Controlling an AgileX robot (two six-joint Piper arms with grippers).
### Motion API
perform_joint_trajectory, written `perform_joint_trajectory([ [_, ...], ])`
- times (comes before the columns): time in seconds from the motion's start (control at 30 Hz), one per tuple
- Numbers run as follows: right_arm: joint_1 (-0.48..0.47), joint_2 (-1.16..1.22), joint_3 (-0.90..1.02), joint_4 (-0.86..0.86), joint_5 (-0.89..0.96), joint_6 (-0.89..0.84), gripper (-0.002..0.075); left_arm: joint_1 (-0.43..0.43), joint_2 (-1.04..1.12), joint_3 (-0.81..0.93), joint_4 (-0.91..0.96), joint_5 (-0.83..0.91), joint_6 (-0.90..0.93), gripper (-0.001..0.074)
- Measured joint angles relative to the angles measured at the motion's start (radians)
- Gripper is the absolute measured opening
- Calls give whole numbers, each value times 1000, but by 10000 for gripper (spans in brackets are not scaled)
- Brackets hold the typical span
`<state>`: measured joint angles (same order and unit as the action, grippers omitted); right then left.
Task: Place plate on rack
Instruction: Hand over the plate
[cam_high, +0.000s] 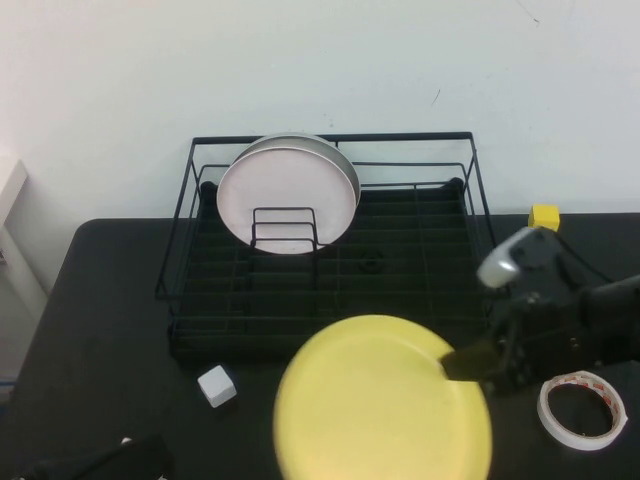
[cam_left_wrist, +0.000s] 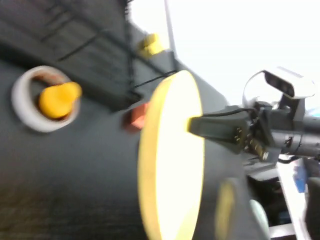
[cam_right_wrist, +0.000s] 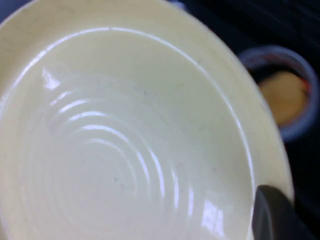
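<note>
The robot's right gripper has hold of the yellow plate, but the rack's wire slots (cam_high: 285, 228) are on the left gripper's side, so next the left gripper grasps the plate's free rim (cam_high: 281, 425).
The yellow plate (cam_high: 380, 405) hangs in front of the black wire rack (cam_high: 325, 300), near the table's front. My right gripper (cam_high: 455, 362) is shut on the plate's right rim. The left wrist view shows the plate (cam_left_wrist: 172, 160) edge-on with the right gripper (cam_left_wrist: 192, 125) clamped on it. In the right wrist view the plate (cam_right_wrist: 125, 140) fills the picture, with one dark finger (cam_right_wrist: 275, 215) over its rim. My left gripper (cam_high: 110, 462) is held high at the front left corner, away from the plate.
A pale pink plate and a grey plate behind it stand in the rack's back left. A white cube (cam_high: 217, 385), a tape roll (cam_high: 583, 408) and a yellow block (cam_high: 545, 216) lie around. Another tape roll (cam_left_wrist: 42, 100) holds a yellow object, beside an orange block (cam_left_wrist: 136, 116).
</note>
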<state>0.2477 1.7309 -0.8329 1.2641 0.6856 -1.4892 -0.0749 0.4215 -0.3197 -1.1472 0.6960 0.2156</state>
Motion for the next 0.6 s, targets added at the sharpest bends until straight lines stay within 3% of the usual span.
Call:
perform_joint_trajectory([
  [0.1, 88, -71, 2, 25, 0, 0, 11, 0, 0, 0, -52, -9, 86, 441],
  [0.17, 136, -102, 2, 48, -6, 0, 11, 0, 0, 0, -55, -22, 133, 563],
  [0.23, 178, -122, 2, 69, -10, 0, 11, 0, 0, 0, -55, -32, 172, 634],
  [0.43, 275, -129, -43, 119, -21, -4, 11, 1, 0, 0, -38, -24, 217, 655],
  [0.6, 300, -129, -132, 153, -29, -33, 11, 1, 0, 0, 61, -22, 170, 648],
])
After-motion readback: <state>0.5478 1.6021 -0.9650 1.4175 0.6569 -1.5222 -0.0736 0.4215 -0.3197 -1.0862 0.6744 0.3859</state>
